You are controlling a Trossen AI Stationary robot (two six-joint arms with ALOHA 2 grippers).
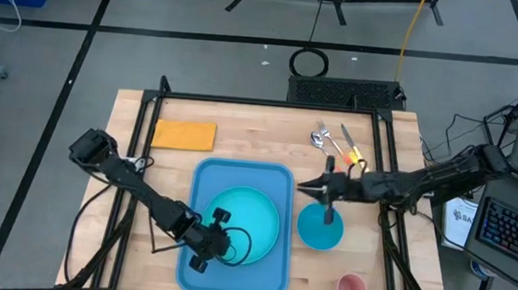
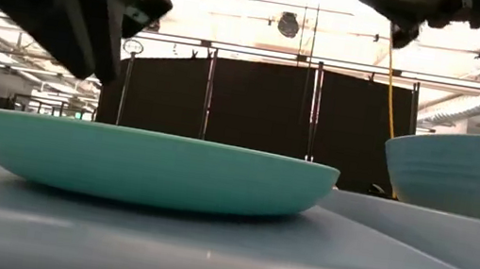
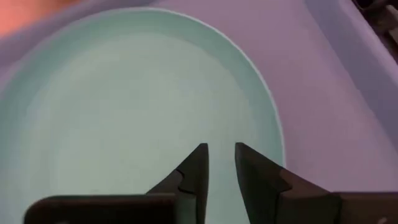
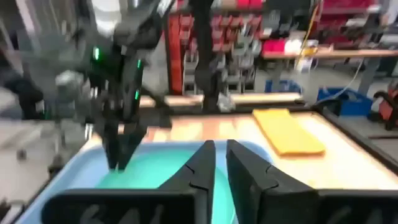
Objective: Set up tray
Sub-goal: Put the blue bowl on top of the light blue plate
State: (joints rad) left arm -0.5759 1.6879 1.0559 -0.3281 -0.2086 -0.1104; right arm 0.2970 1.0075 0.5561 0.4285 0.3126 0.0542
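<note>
The blue bowl is upright and its near rim is clear of the pink cup, so the robot's right gripper should carry on going toward that bowl rim and close there.
The light-blue tray lies mid-table with a round turquoise plate resting flat on its floor. My left gripper hangs over the plate's near-left part, slanting down, its fingers a little apart with nothing between them. In the low view it stands clear above the plate's rim. My right gripper is level, pointing left over the tray's right rim. Its fingers show a narrow gap and hold nothing. A blue bowl stands on the table right of the tray, under my right arm.
An orange napkin lies at the far left of the table. A spoon, a fork and a knife lie at the far right. A pink cup stands near the front right corner. Bare wood shows left of the tray.
</note>
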